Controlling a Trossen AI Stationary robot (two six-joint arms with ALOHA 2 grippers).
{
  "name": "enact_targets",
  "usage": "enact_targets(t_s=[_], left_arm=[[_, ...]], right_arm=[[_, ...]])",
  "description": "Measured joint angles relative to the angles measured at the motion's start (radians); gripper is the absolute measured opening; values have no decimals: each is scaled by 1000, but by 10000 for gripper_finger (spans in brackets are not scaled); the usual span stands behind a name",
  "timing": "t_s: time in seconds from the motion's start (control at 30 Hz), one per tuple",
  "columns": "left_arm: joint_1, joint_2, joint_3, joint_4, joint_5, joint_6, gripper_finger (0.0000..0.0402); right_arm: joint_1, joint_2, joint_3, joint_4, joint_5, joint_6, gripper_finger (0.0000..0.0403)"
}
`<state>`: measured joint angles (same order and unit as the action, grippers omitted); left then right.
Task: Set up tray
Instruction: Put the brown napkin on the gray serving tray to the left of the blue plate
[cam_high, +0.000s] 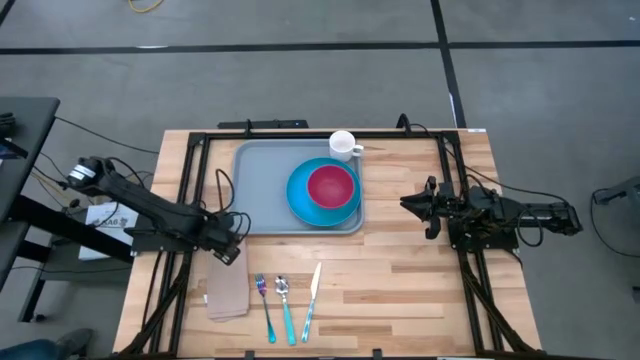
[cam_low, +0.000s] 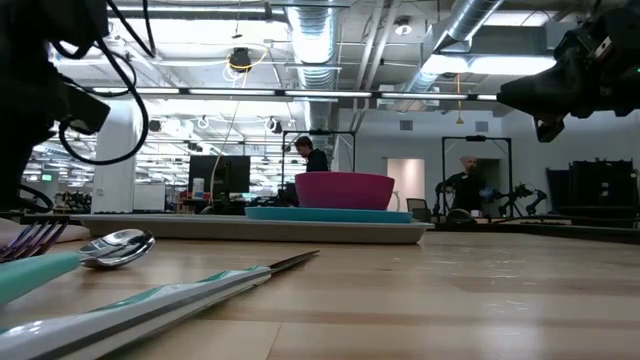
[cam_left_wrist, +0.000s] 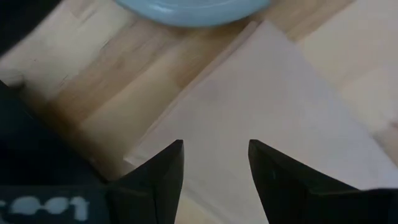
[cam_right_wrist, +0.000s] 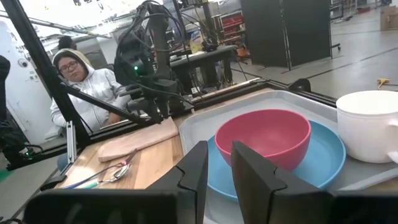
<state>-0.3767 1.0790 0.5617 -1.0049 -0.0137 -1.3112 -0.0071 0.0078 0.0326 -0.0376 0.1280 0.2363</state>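
Both fingers of my left gripper are above the tan napkin's flat side (cam_left_wrist: 221, 130), so that gripper should pinch the napkin at its corner next to the tray.
The light-grey tray (cam_high: 262, 190) lies at the table's middle, toward the far side. On it rests a blue plate (cam_high: 300, 205) with a pink bowl (cam_high: 331, 186). A white mug (cam_high: 343, 145) stands at the tray's far rim. A tan napkin (cam_high: 227, 290) lies flat near the table's left front. My left gripper (cam_high: 232, 248) is open just above the napkin's far end (cam_left_wrist: 261, 106), both fingers over the napkin's flat side. My right gripper (cam_high: 412, 205) hangs right of the tray, pointing at it, fingers (cam_right_wrist: 193, 171) narrowly open and empty.
A fork (cam_high: 264, 305), spoon (cam_high: 285, 305) and knife (cam_high: 311, 298) with teal handles lie side by side near the front edge, right of the napkin. Bare wood stretches right of the knife. A black frame runs around the table. A person (cam_right_wrist: 81, 93) sits beyond the left side.
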Motion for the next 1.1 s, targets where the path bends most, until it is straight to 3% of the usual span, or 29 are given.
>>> enact_targets(t_s=[0.4, 0.6, 1.1], left_arm=[[0, 33, -1, 52, -17, 27, 169], [13, 59, 0, 174, 59, 92, 169], [13, 265, 5, 250, 131, 145, 169]], right_arm=[[0, 0, 0, 0, 0, 0, 64], [0, 0, 0, 0, 0, 0, 64], [0, 0, 0, 3, 0, 0, 64]])
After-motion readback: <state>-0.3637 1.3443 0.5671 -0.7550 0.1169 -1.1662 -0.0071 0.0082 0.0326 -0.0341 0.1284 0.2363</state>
